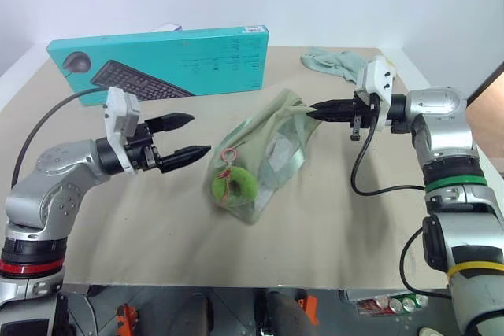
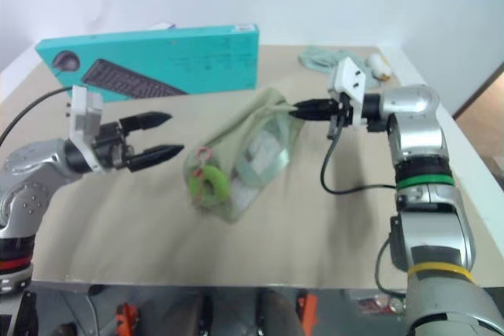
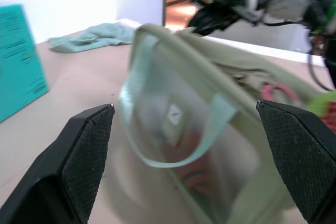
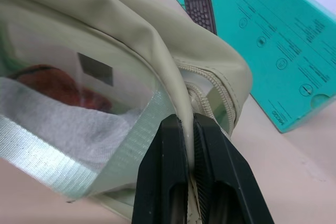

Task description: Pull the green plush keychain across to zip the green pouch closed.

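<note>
The green pouch point(image 1: 264, 159) should have things inside when I pull the keychain, because pale and reddish shapes point(image 3: 195, 169) show behind its clear side panel.
The green pouch point(image 1: 268, 147) lies in the middle of the table, pale sage fabric with clear side panels and a light green webbing handle point(image 3: 173, 156). The green plush keychain point(image 1: 234, 186), a fuzzy ring on a red cord, rests at the pouch's near-left end. My right gripper point(image 1: 313, 109) is shut on the pouch's far-right end; its fingers point(image 4: 165, 145) pinch the fabric edge beside the zipper point(image 4: 210, 85). My left gripper point(image 1: 200, 133) stands open just left of the pouch, level with it and apart from the keychain, nothing between its fingers point(image 3: 89, 145).
A teal keyboard box point(image 1: 157, 60) stands on edge at the back left. A pale mint cloth point(image 1: 335, 62) lies at the back right, with a small white object point(image 2: 379, 64) beside it. A wide stretch of bare table lies between the pouch and the table's front edge point(image 1: 236, 285).
</note>
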You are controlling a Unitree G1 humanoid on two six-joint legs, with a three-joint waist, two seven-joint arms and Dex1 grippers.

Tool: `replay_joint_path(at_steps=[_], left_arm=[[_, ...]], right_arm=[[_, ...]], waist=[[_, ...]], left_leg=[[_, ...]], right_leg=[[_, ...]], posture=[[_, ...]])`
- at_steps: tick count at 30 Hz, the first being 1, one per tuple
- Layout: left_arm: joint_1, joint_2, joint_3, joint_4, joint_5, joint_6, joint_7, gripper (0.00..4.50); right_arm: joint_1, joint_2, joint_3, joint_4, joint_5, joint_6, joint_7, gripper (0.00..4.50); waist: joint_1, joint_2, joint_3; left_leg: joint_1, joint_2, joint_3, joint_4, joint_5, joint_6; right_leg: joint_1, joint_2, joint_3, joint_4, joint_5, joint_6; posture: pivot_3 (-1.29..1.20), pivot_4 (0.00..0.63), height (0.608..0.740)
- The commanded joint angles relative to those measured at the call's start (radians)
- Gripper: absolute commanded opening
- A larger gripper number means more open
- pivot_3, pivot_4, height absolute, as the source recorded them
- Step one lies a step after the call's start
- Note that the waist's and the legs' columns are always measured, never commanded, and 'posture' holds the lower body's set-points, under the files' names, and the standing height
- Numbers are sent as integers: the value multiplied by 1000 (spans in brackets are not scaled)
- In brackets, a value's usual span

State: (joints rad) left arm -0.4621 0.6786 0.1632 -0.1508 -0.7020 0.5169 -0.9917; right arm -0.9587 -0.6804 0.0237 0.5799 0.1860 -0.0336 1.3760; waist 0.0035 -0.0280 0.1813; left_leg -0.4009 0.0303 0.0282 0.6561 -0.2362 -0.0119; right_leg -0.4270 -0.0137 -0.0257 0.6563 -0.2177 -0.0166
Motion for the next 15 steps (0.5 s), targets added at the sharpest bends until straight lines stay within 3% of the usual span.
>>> replay_joint_path(at_steps=[1,7,15], left_arm=[[-33,0,8,23,27,-51,-17,4500],[-67,-16,10,87,54,-90,-23,4500],[-48,30,50,159,65,-110,-90,4500]], right_arm=[[40,-34,-44,-195,51,98,-44,55],[109,-106,-70,-443,72,295,-132,55],[284,-201,-162,-935,131,775,-377,55]], waist=[[0,0,0],[2,0,0],[2,0,0]], left_leg=[[0,0,0,0,0,0],[0,-1,0,1,0,0],[-2,-1,-1,1,0,0]], right_leg=[[0,0,0,0,0,0],[0,-1,0,1,-1,2],[-1,-1,-1,1,-3,5]], posture=[[0,150,740],[0,150,740],[0,150,740]])
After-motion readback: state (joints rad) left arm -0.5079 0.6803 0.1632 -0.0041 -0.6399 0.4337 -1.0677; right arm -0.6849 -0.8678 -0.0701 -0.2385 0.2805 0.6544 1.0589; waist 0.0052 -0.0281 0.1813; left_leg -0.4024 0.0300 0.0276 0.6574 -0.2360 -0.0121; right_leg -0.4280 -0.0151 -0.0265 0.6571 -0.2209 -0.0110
